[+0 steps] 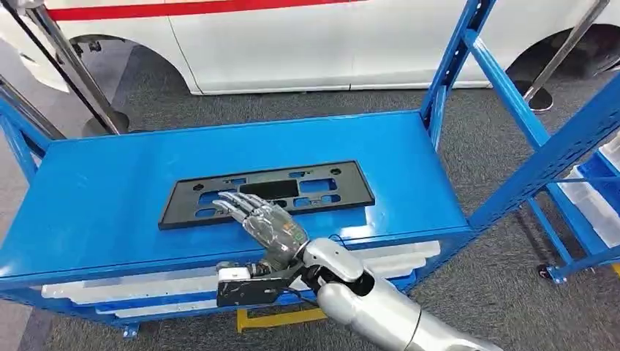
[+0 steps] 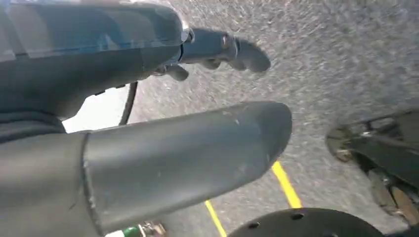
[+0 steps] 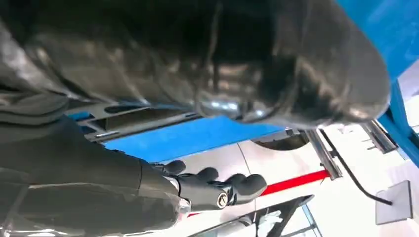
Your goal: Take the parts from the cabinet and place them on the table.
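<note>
The black plastic part (image 1: pixel 269 190) has a raised rim (image 1: pixel 333 208) that goes straight around it, so the part will tilt without bending when I pick it up by its near edge.
A flat black plastic part (image 1: pixel 292 191) with several cut-outs lies in the middle of the blue cabinet shelf (image 1: pixel 102 197). My right hand (image 1: pixel 263 223) reaches in from the front, fingers spread over the part's near edge, holding nothing; I cannot tell whether they touch it. In the right wrist view the fingers (image 3: pixel 212 190) are extended and the part (image 3: pixel 123 118) lies on the blue shelf (image 3: pixel 197 136) close by. My left hand (image 2: pixel 163 148) hangs over the grey floor with its fingers (image 2: pixel 232 49) straight and nothing in it.
White trays (image 1: pixel 146 289) sit on the level under the shelf. A blue upright and sloping brace (image 1: pixel 512 88) rise at the right, with another blue rack (image 1: pixel 585 205) beyond. A white car (image 1: pixel 292 44) and metal poles (image 1: pixel 73 66) stand behind. Yellow floor line (image 2: pixel 286 185).
</note>
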Motion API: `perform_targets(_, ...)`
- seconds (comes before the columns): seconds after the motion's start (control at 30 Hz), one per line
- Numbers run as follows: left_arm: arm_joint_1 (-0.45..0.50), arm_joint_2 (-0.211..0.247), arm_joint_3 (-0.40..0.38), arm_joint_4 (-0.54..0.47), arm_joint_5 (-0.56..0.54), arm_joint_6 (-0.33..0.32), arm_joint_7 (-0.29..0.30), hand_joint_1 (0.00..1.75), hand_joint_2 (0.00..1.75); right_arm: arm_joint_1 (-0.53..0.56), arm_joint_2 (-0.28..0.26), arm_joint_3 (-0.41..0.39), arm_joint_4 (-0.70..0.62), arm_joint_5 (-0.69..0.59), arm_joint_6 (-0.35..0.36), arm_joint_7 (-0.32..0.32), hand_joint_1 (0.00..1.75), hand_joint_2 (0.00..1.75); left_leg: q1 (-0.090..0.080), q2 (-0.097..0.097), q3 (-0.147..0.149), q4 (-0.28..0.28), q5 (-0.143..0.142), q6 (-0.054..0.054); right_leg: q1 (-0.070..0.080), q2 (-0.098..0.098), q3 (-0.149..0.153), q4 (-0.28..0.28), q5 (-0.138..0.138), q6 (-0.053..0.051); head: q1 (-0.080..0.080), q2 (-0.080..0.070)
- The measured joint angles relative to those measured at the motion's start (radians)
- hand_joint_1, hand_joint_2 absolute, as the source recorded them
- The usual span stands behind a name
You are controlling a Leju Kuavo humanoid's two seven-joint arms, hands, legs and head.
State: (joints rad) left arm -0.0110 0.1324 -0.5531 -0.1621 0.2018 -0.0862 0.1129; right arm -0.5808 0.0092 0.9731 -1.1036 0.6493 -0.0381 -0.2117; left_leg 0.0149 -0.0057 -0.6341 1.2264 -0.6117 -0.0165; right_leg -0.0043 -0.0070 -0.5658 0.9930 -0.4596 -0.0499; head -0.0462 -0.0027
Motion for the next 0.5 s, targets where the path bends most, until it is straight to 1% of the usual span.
perform_targets(0.03, 0.0, 0.0, 0.0, 0.0, 0.0, 0.001, 0.0, 0.0, 0.0, 0.004, 0.0, 0.0, 0.0, 0.0, 0.0, 0.002, 0.0, 0.0, 0.005, 0.0, -0.04, 0.055, -0.005, -0.007, -0.002, 0.0, 0.006, 0.001, -0.007, 0.003, 0.0, 0.0)
perform_targets(0.07, 0.001, 0.0, 0.0, 0.0, 0.0, 0.002, 0.0, 0.0, 0.0, 0.005, 0.0, 0.0, 0.0, 0.0, 0.0, 0.004, 0.0, 0.0, 0.007, 0.0, -0.051, 0.064, 0.002, -0.01, -0.003, 0.0, 0.009, 0.002, -0.01, 0.004, 0.0, 0.0)
perform_targets(0.2, 0.001, 0.0, 0.0, 0.0, 0.0, 0.002, 0.0, 0.0, 0.0, 0.005, 0.0, 0.0, 0.0, 0.0, 0.0, 0.004, 0.0, 0.0, 0.007, 0.0, -0.051, 0.064, 0.002, -0.01, -0.003, 0.0, 0.009, 0.002, -0.01, 0.004, 0.0, 0.0)
perform_targets(0.27, 0.002, 0.0, 0.0, 0.0, 0.0, 0.002, 0.0, 0.0, 0.0, 0.006, 0.0, 0.0, 0.0, 0.0, 0.0, 0.005, 0.0, 0.0, 0.009, 0.0, -0.056, 0.065, 0.01, -0.012, -0.004, 0.0, 0.012, 0.003, -0.013, 0.006, 0.0, 0.0)
perform_targets(0.3, 0.006, 0.0, 0.0, 0.0, 0.0, 0.004, 0.003, 0.0, 0.0, 0.007, 0.0, 0.0, 0.0, 0.0, 0.0, 0.006, 0.0, 1.75, 0.018, 0.002, -0.047, -0.002, 0.092, -0.024, -0.011, 0.003, 0.027, 0.01, -0.029, 0.017, 0.0, 0.0)
perform_targets(0.33, 0.007, 0.0, 0.0, 0.0, 0.0, 0.005, 0.003, 0.0, 0.0, 0.007, 0.0, 0.0, 0.0, 0.0, 0.0, 0.007, 0.0, 1.75, 0.022, 0.003, -0.029, -0.059, 0.136, -0.029, -0.016, 0.004, 0.034, 0.016, -0.038, 0.022, 0.0, 0.0)
perform_targets(0.37, 0.006, 0.0, 0.0, 0.0, 0.0, 0.006, 0.003, 0.0, 0.0, 0.007, 0.0, 0.0, 0.0, 0.0, -0.001, 0.007, 0.0, 1.75, 0.029, 0.007, 0.001, -0.157, 0.195, -0.038, -0.023, 0.004, 0.043, 0.029, -0.056, 0.035, 0.0, 0.0)
perform_targets(0.4, 0.003, -0.002, 0.0, 0.0, 0.01, 0.007, -0.004, 0.0, 0.0, 0.008, -0.007, 0.0, 0.0, 0.03, -0.018, 0.024, 0.0, 1.75, 0.023, -0.002, 0.017, -0.181, 0.155, -0.015, -0.009, 0.007, 0.029, 0.046, -0.075, 0.026, -0.004, 0.0)
perform_targets(0.43, 0.004, -0.002, 0.0, 0.0, 0.014, 0.008, -0.008, 0.0, 0.0, 0.007, -0.007, 0.0, 0.0, 0.051, -0.031, 0.034, 0.0, 1.75, 0.023, -0.002, 0.017, -0.181, 0.154, -0.014, -0.008, 0.007, 0.03, 0.042, -0.07, 0.016, -0.005, 0.0)
perform_targets(0.5, 0.008, -0.002, 0.0, 0.0, 0.016, 0.008, -0.01, 0.0, 0.0, 0.006, -0.01, 0.0, 0.002, 0.106, -0.064, 0.059, 0.0, 1.75, 0.023, -0.004, 0.016, -0.181, 0.153, -0.012, -0.008, 0.007, 0.031, 0.039, -0.066, 0.014, -0.005, 0.0)
